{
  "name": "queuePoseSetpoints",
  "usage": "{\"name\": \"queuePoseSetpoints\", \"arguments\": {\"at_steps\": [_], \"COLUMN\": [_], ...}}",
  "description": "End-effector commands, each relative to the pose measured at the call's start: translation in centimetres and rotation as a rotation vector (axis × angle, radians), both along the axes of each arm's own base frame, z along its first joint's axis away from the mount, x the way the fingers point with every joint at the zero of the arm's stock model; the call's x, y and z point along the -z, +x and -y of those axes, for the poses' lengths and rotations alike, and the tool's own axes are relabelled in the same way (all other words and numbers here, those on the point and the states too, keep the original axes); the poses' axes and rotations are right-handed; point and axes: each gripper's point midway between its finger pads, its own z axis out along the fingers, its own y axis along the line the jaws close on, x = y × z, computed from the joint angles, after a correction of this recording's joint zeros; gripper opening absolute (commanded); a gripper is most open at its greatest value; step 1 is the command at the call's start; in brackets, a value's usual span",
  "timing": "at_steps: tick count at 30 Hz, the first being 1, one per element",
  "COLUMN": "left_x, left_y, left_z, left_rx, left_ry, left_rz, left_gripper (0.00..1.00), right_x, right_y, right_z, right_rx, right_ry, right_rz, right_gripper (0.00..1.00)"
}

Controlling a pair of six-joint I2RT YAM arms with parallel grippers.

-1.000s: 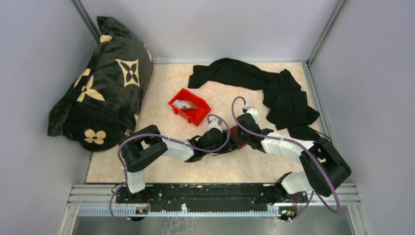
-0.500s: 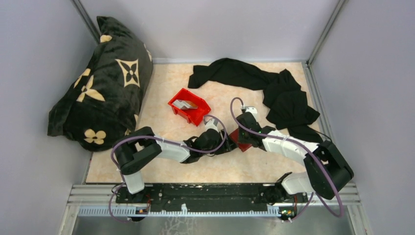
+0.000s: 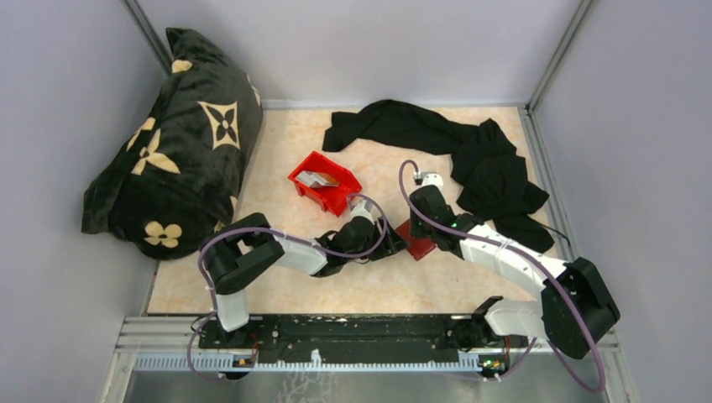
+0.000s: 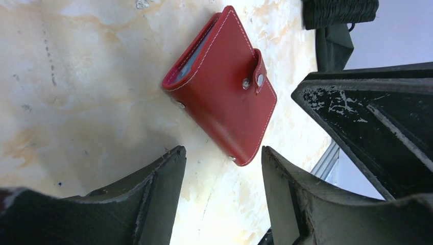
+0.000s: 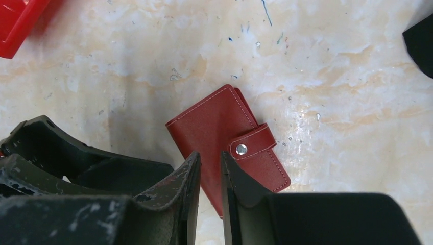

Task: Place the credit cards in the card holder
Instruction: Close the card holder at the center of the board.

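Observation:
The card holder's spine point(image 4: 210, 130) lies free beyond my left gripper's fingertips, so next my left gripper steadies the holder there while my right gripper goes for the strap point(image 5: 258, 139).
The card holder point(image 3: 417, 242) point(image 4: 224, 87) point(image 5: 224, 138), dark red and folded with its strap unsnapped, lies flat on the table between both grippers. A grey-blue edge shows inside its open side. My left gripper point(image 3: 393, 248) point(image 4: 223, 153) is open just left of it, with only bare table between the fingers. The right gripper point(image 3: 426, 225) point(image 5: 209, 158) hovers over the holder with its jaws a narrow gap apart and nothing between them. Pale grey credit cards point(image 3: 317, 178) lie in the red bin point(image 3: 337, 199).
Black clothing point(image 3: 470, 159) point(image 5: 421, 43) is spread over the far right of the table. A big dark flower-patterned pillow point(image 3: 176, 143) fills the far left corner. The red bin's corner point(image 5: 15, 20) shows at the top left of the right wrist view. Walls enclose the table.
The left jaws have spread wider and let go. The right gripper has drawn up but still hovers over the card holder, which lies partly covered on the table.

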Motion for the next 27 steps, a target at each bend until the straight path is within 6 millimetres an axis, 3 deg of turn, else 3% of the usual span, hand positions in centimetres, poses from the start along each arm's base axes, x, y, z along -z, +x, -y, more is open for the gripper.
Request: {"name": "queuePoseSetpoints", "arguments": {"at_steps": [1,8,19,27], "left_x": [12.1,12.6,13.7,14.1], "left_y": [-4.2,-3.8,-3.3,-3.3], "left_z": [-9.7,-9.9,-10.0,-10.4], "left_rx": [-0.014,-0.032,-0.038,-0.044], "left_ry": [0.459,0.478,0.504,0.506], "left_rz": [-0.221,-0.225,-0.243,-0.257], "left_gripper": [0.67,0.62,0.6,0.53], "right_x": [-2.0,-0.2,1.3,1.9], "right_y": [1.1,0.9,0.6,0.5], "right_z": [0.8,2.4,1.7,1.3], "right_rx": [0.032,0.086,0.006,-0.012], "right_ry": [-0.016,-0.083,-0.141,-0.192], "right_rz": [0.064,0.052,-0.006,-0.029], "right_gripper": [0.2,0.09,0.21,0.23]}}
